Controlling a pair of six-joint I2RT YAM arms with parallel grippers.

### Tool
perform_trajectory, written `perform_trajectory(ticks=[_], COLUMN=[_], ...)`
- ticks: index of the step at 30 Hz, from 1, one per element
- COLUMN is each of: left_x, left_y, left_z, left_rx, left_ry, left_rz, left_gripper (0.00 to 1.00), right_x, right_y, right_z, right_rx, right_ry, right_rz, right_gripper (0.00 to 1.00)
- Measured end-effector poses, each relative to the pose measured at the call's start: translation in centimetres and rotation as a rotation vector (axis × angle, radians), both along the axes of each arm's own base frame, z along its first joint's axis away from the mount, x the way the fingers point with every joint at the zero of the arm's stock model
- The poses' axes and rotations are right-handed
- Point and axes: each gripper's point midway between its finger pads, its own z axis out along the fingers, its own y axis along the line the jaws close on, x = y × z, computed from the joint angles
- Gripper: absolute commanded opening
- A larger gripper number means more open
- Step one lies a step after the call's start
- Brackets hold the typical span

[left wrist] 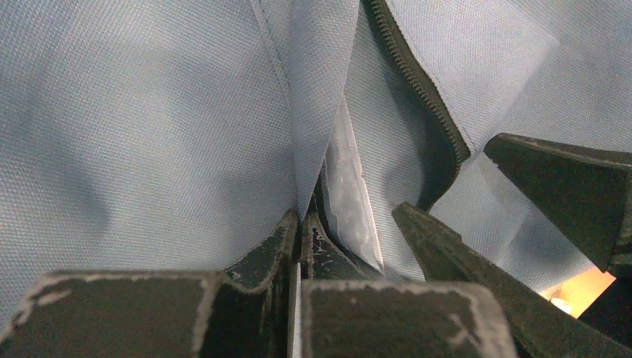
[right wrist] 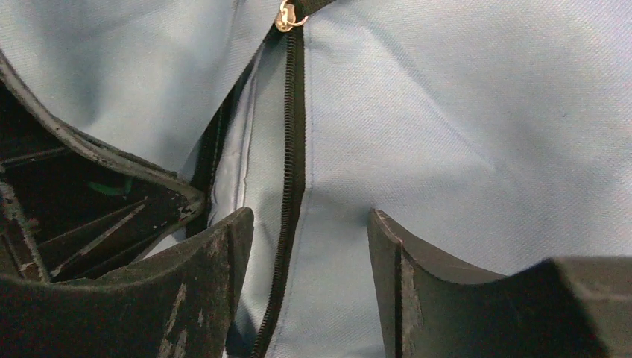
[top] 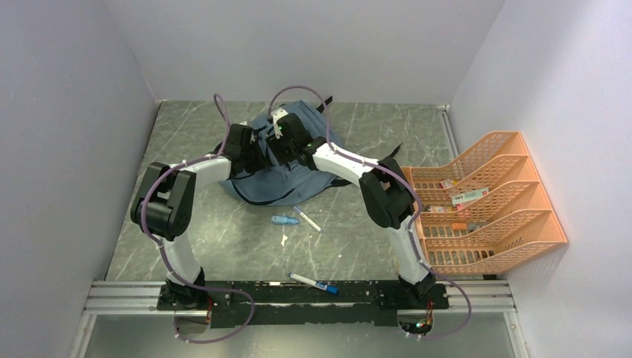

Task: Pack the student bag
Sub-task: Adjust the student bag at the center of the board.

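Observation:
Next, my right gripper pinches the zipper's facing edge to free my left gripper, which is busy holding the fold beside the open zipper.
The student bag, soft grey-blue fabric with black zippers, lies at the middle back of the table. Both grippers are down on its top, close together. In the left wrist view my left gripper is shut on a thin fold of the bag's fabric beside the open zipper. My right gripper stands open just above the bag, its fingers on either side of the zipper, with nothing gripped. From above, the left gripper and right gripper hide the bag's opening.
An orange mesh tray rack stands at the right with small items in its tiers. In front of the bag lie a blue-capped item and a white pen. A marker lies by the front rail.

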Motion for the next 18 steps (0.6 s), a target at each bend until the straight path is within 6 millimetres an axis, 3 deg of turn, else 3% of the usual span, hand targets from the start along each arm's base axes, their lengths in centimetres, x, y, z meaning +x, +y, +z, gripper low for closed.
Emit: perform_trajectory(ticks=[9,13,15,18], left_x=[-0.1,-0.1,-0.1,-0.1], left_y=[-0.1,-0.2,-0.2,-0.2], left_z=[-0.1,-0.1,-0.2,-0.2], left_rx=[-0.010,-0.014,-0.015,-0.018], left_ry=[-0.002,-0.003,-0.003,-0.004], left_rz=[-0.001,-0.002,-0.002,-0.004], left_gripper=[0.05,0.05,0.05,0.05], right_x=[1.7,2.3,2.5,2.9], right_y=[-0.3,0.2,0.5,0.7], right_z=[0.6,-0.6,-0.8,-0.7], right_rx=[-0.064,-0.094,-0.100,-0.110], right_ry=[-0.088,-0.101,-0.109,-0.124], right_rz=[-0.026,-0.027,-0.027,-0.033], right_gripper=[0.62,0.61,0.57,0.43])
